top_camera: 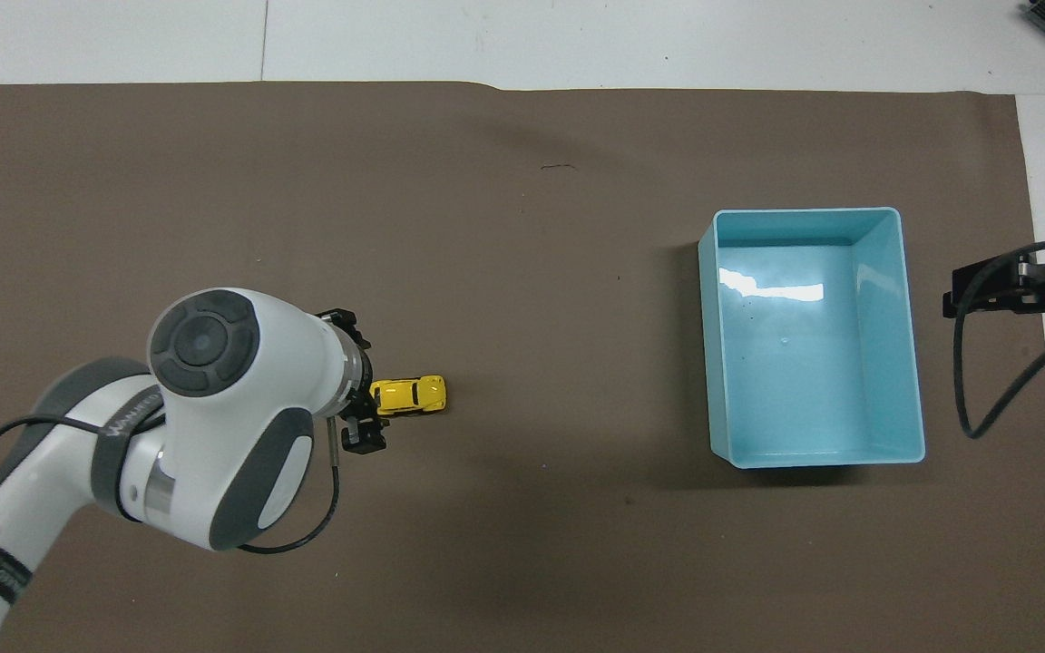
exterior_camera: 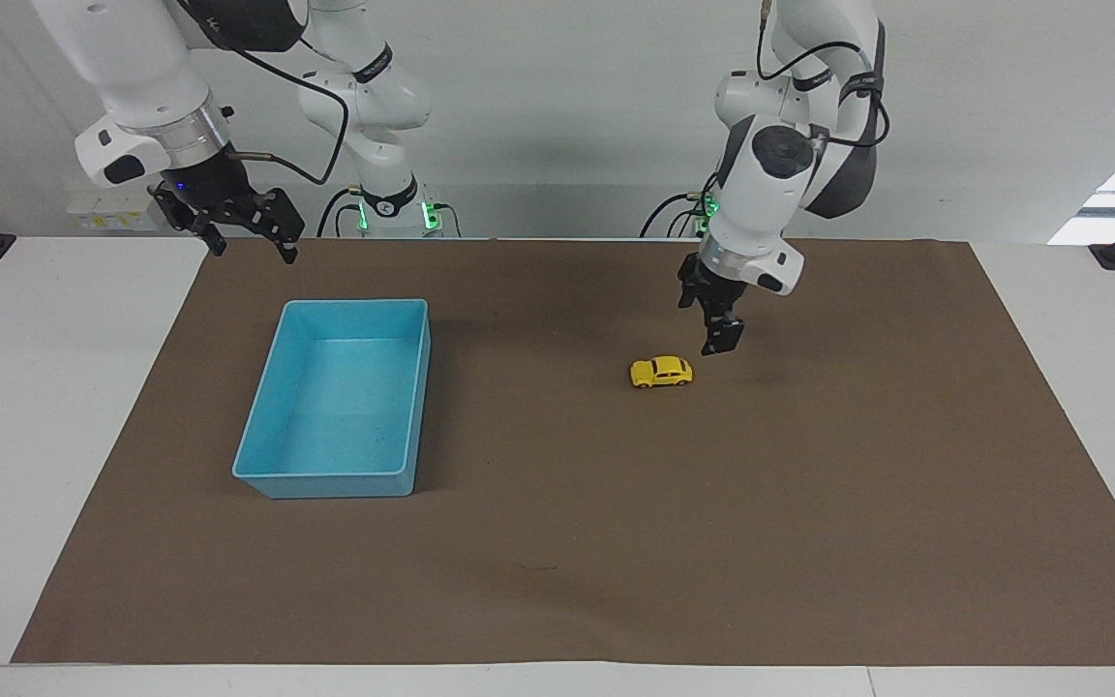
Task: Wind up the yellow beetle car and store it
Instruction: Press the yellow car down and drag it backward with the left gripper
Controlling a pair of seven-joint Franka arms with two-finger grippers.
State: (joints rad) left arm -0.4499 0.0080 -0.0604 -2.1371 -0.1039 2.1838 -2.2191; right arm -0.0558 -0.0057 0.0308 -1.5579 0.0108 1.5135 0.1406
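Observation:
The yellow beetle car point(top_camera: 418, 394) is far from the blue tray. Next, my left gripper pulls the car backward across the mat point(exterior_camera: 713, 379) and then lets it go toward the tray.
The yellow beetle car point(exterior_camera: 661, 372) point(top_camera: 409, 394) stands on its wheels on the brown mat, toward the left arm's end of the table. My left gripper point(exterior_camera: 712, 324) point(top_camera: 359, 381) hangs open well above the mat near the car's end that faces the left arm's side, without touching it. The arm's white wrist covers part of that gripper in the overhead view. The blue tray point(exterior_camera: 330, 479) point(top_camera: 708, 345) sits empty toward the right arm's end. My right gripper point(exterior_camera: 253, 237) point(top_camera: 962, 292) waits open in the air over the mat's edge by the tray.
A brown mat point(exterior_camera: 557, 542) covers most of the white table point(exterior_camera: 35, 436). Wide bare mat lies between the car and the tray. A black cable point(top_camera: 994, 381) loops from the right arm beside the tray.

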